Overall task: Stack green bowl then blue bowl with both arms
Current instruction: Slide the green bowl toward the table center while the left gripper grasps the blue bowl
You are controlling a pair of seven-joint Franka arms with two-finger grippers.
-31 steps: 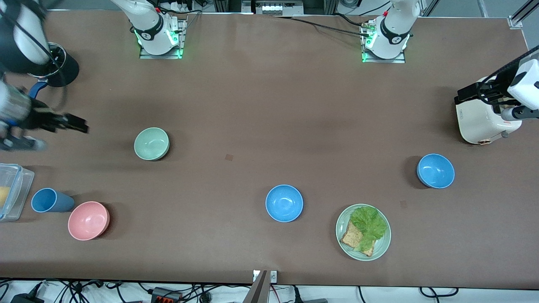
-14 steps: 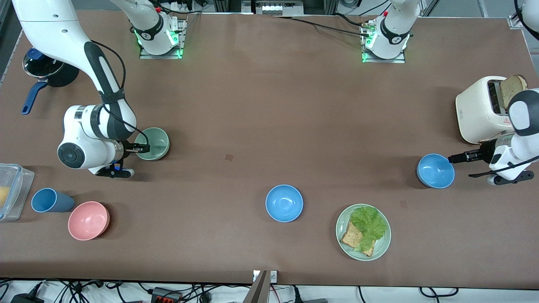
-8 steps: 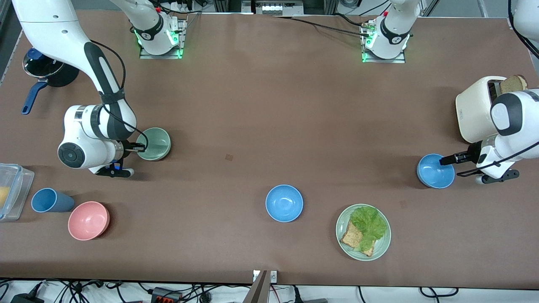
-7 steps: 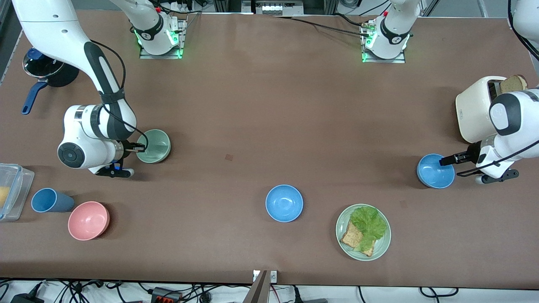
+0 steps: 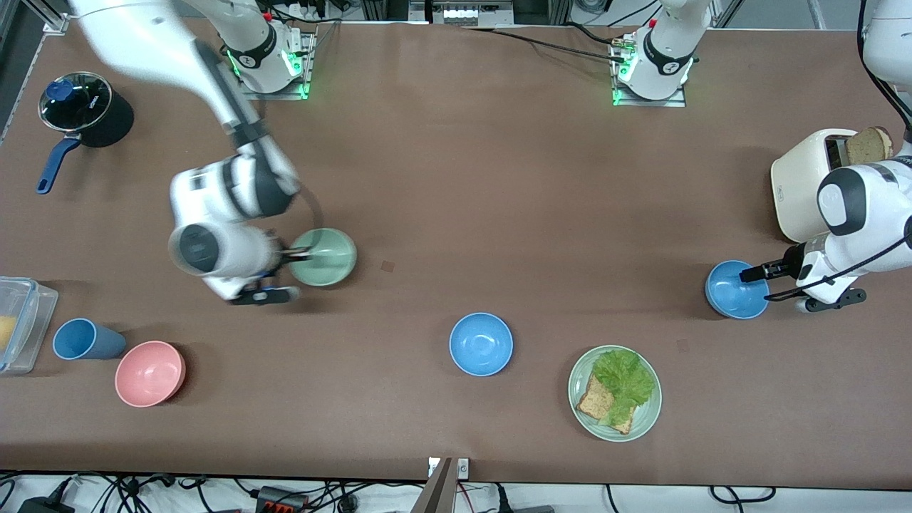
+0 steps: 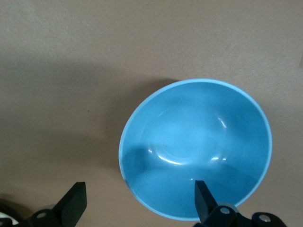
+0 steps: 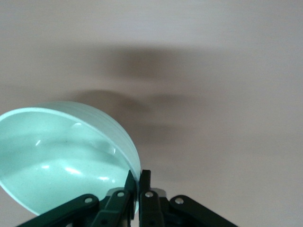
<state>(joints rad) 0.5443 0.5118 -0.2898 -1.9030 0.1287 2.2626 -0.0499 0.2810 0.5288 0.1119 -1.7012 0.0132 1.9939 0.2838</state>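
Observation:
The robot's left gripper should stack the blue bowl near the toaster, since that bowl is far from the right gripper, after the right gripper puts the green bowl in the middle of the table.
The pale green bowl hangs tilted just over the table, toward the middle from the right arm's end. My right gripper is shut on its rim. In the right wrist view the fingers pinch the edge of the green bowl. One blue bowl sits on the table near the toaster, at the left arm's end. My left gripper stands open at it. In the left wrist view one fingertip is over the inside of the blue bowl and the other is outside the rim.
A second blue bowl sits mid-table, nearer the front camera. Beside it is a green plate with lettuce and toast. A pink bowl, blue cup and clear box stand at the right arm's end, with a dark pot farther back. A white toaster holds bread.
My right gripper shut on the green bowl's rim and carried it toward the table's middle. My left gripper came down to the blue bowl, still open.

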